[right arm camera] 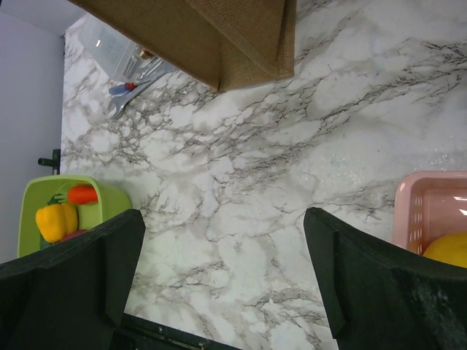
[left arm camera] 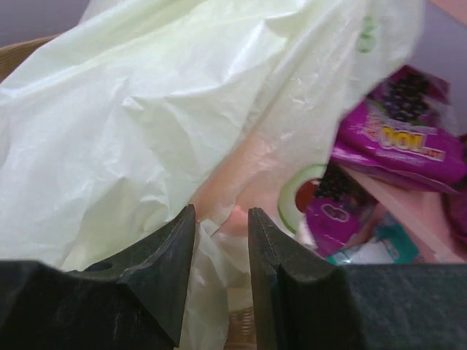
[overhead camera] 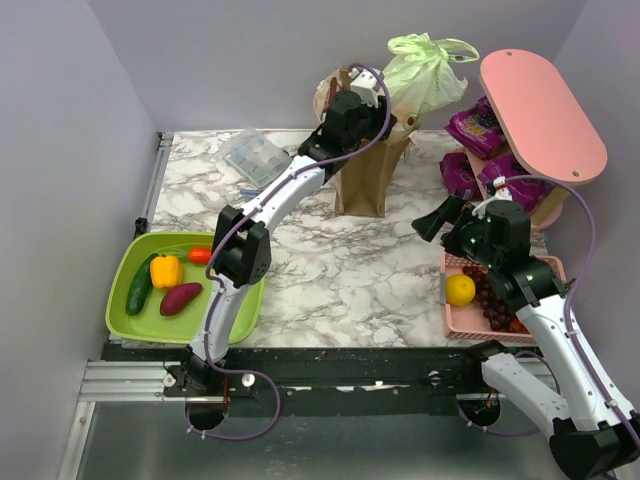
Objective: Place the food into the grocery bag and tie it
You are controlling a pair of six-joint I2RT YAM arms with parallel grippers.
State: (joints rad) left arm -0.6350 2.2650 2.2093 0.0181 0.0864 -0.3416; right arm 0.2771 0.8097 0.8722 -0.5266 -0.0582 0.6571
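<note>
The grocery bag (overhead camera: 430,76) is leaning out past the brown paper bag's rim toward the pink shelf. Next, my left gripper pulls the grocery bag back over the paper bag's opening (overhead camera: 398,128) before letting go.
The grocery bag (overhead camera: 430,70), pale green crinkly film, sits bunched above the brown paper bag (overhead camera: 365,185) at the back. It fills the left wrist view (left arm camera: 146,124). My left gripper (overhead camera: 392,118) reaches up to it, fingers narrowed (left arm camera: 221,211) on a fold of its film. Food lies elsewhere: a yellow pepper (overhead camera: 165,270) (right arm camera: 55,221), tomato (overhead camera: 200,255), cucumber (overhead camera: 140,285) and purple sweet potato (overhead camera: 181,298) on the green tray (overhead camera: 125,310), and a round yellow-orange fruit (overhead camera: 460,290) (right arm camera: 449,248) in the pink basket (overhead camera: 455,320). My right gripper (overhead camera: 438,222) (right arm camera: 222,219) hangs wide open over bare marble, holding nothing.
A pink shelf (overhead camera: 540,110) with purple snack packs (overhead camera: 475,125) (left arm camera: 408,138) stands at the back right. A clear plastic box (overhead camera: 255,155) lies at the back left. Dark grapes (overhead camera: 492,300) share the pink basket. Grey walls close in on both sides.
</note>
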